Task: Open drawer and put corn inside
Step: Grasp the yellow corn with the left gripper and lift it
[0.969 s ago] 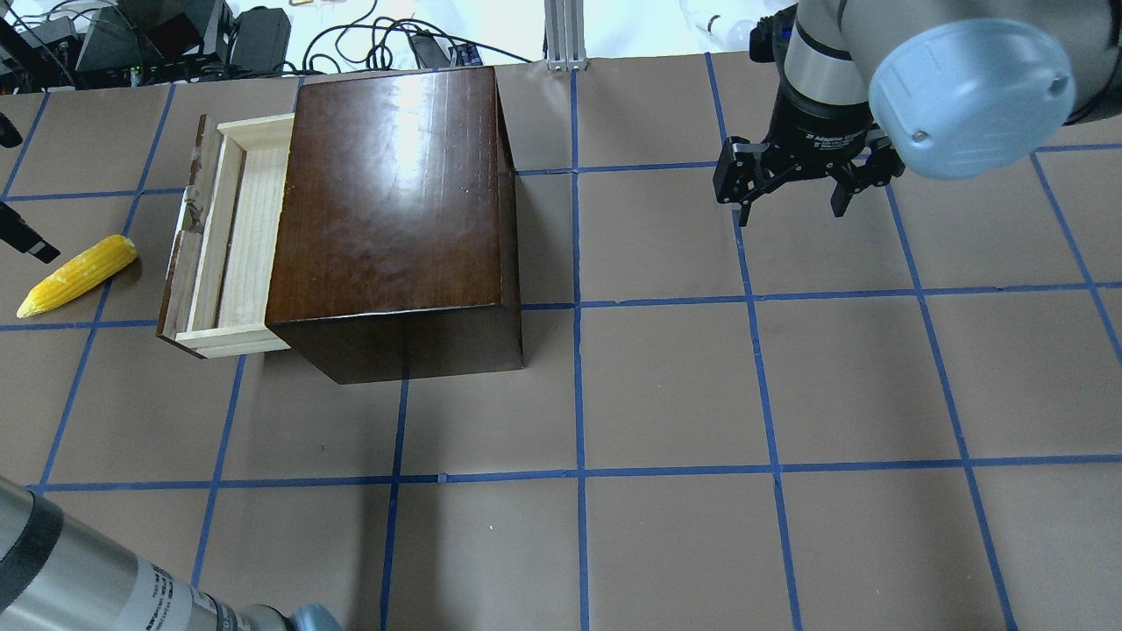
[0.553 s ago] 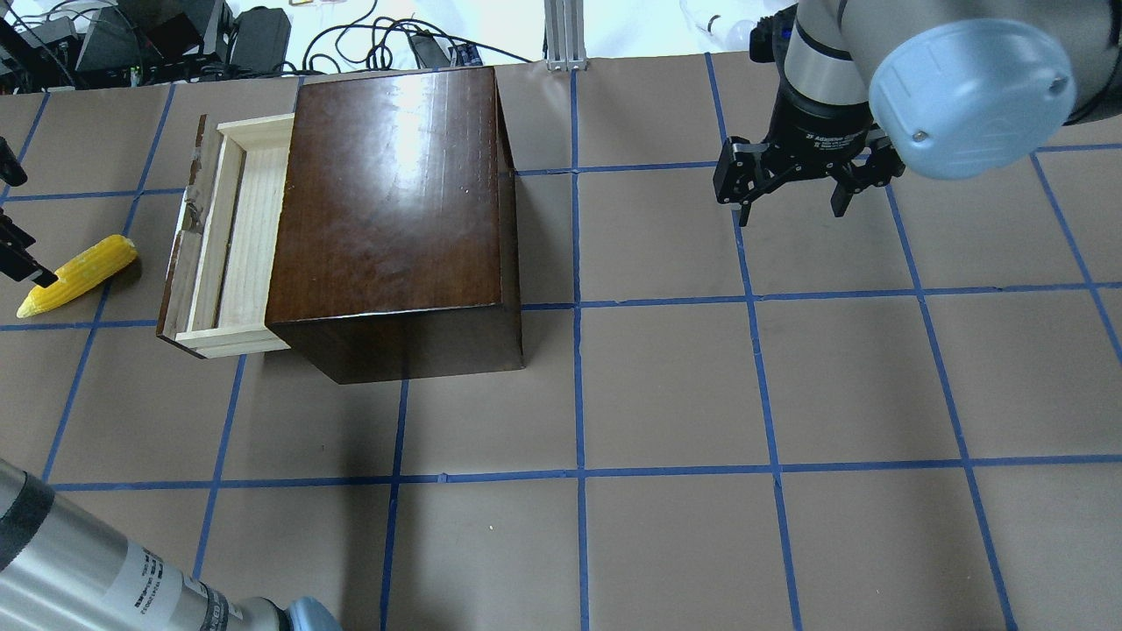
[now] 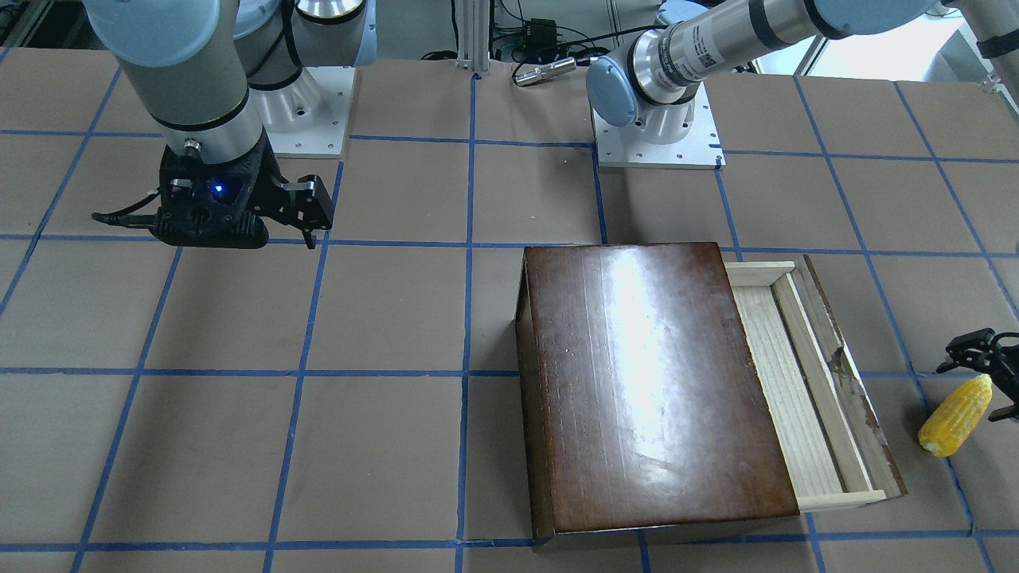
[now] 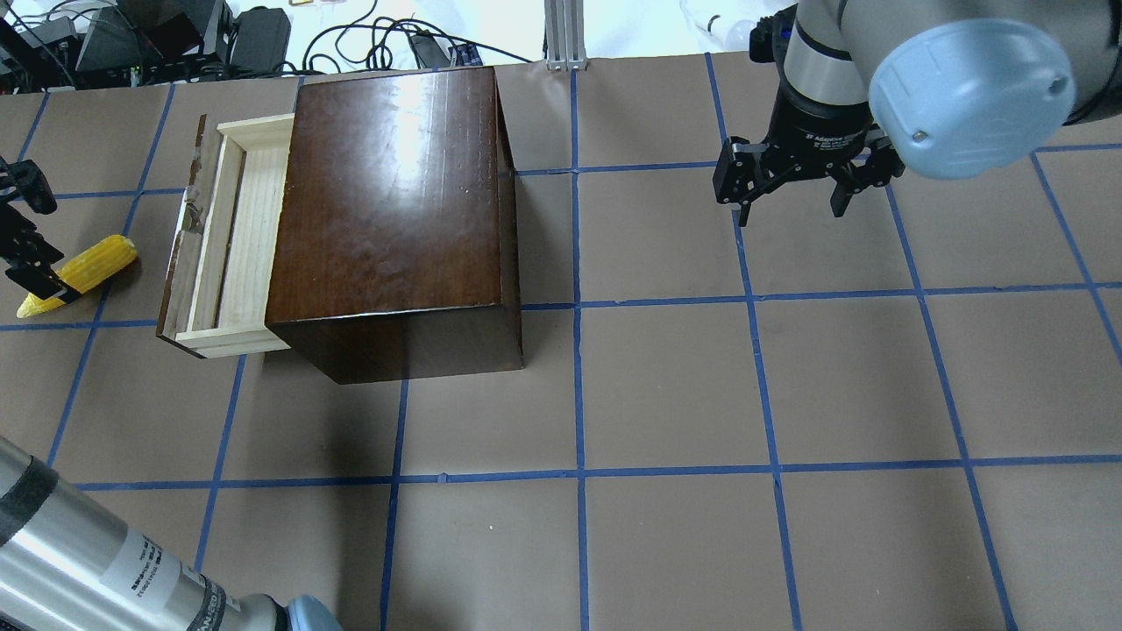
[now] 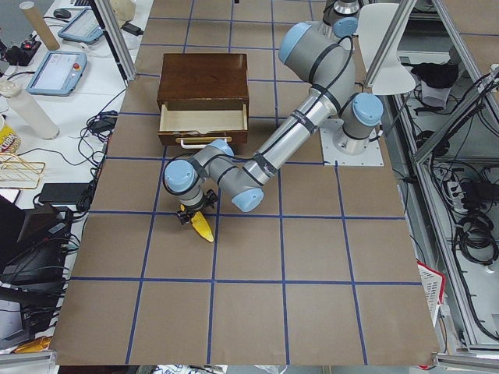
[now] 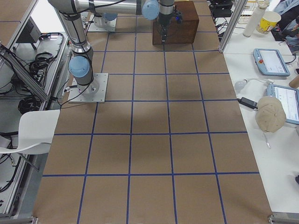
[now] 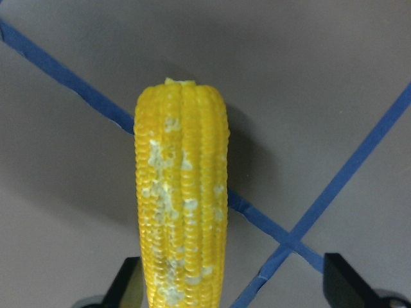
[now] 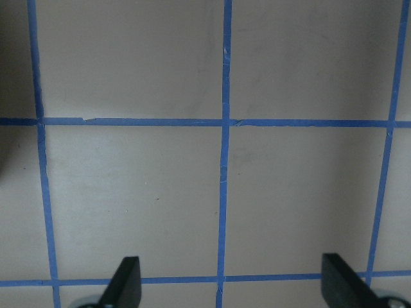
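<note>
My gripper will lower the yellow corn (image 3: 955, 416) in lengthwise. The drawer's exposed tray (image 3: 788, 372) is a long strip wider than the corn, so the corn should fit lying that way.
The yellow corn (image 4: 96, 258) lies on the table left of the drawer (image 4: 237, 237), which stands pulled partly out of the dark-brown box (image 4: 394, 193); its pale-wood tray is empty. My left gripper (image 4: 31, 232) is open and straddles the corn's tapered end. In the left wrist view the corn (image 7: 182, 192) lies between the two fingers, close to the left finger (image 7: 128, 285). The corn (image 3: 955, 414), the drawer (image 3: 804, 382) and the left gripper (image 3: 987, 382) also show in the front view. My right gripper (image 4: 789, 203) is open and empty, hovering far to the right of the box.
The table is brown paper with a blue tape grid (image 8: 223, 160). The box's far side is near the table's back edge, where cables and an aluminium post (image 4: 565, 35) stand. The left arm's forearm (image 4: 88, 561) crosses the near left corner.
My left gripper has come in from the left edge and now stands over the corn's tapered end with a finger on each side. The corn, drawer and right arm have not moved.
</note>
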Action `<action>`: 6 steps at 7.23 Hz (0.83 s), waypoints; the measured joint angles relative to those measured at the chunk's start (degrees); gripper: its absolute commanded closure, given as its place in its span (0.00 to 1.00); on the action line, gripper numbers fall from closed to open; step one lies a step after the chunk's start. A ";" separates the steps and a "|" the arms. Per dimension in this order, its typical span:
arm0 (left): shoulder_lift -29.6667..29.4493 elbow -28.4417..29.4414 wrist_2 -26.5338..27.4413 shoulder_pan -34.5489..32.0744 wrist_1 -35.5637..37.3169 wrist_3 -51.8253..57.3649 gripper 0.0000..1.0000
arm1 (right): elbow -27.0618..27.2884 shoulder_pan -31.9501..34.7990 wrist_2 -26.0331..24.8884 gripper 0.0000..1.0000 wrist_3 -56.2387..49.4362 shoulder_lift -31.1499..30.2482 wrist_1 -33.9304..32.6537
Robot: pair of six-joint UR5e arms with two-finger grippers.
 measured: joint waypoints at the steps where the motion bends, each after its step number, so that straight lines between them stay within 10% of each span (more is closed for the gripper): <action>1: -0.70 -0.09 -0.11 -0.02 1.16 0.16 0.21 | 0.00 0.00 0.01 0.00 0.00 -0.01 0.03; 2: -1.23 -0.08 -0.08 -0.03 1.86 0.22 0.71 | 0.00 0.00 0.01 0.00 0.00 -0.01 0.05; 3: -1.50 0.01 0.12 -0.03 2.15 0.24 0.97 | 0.00 0.00 0.01 0.00 0.00 -0.01 0.06; 6: -0.24 0.46 1.69 -0.32 1.79 0.55 1.00 | 0.00 0.00 0.01 0.00 0.00 -0.01 0.06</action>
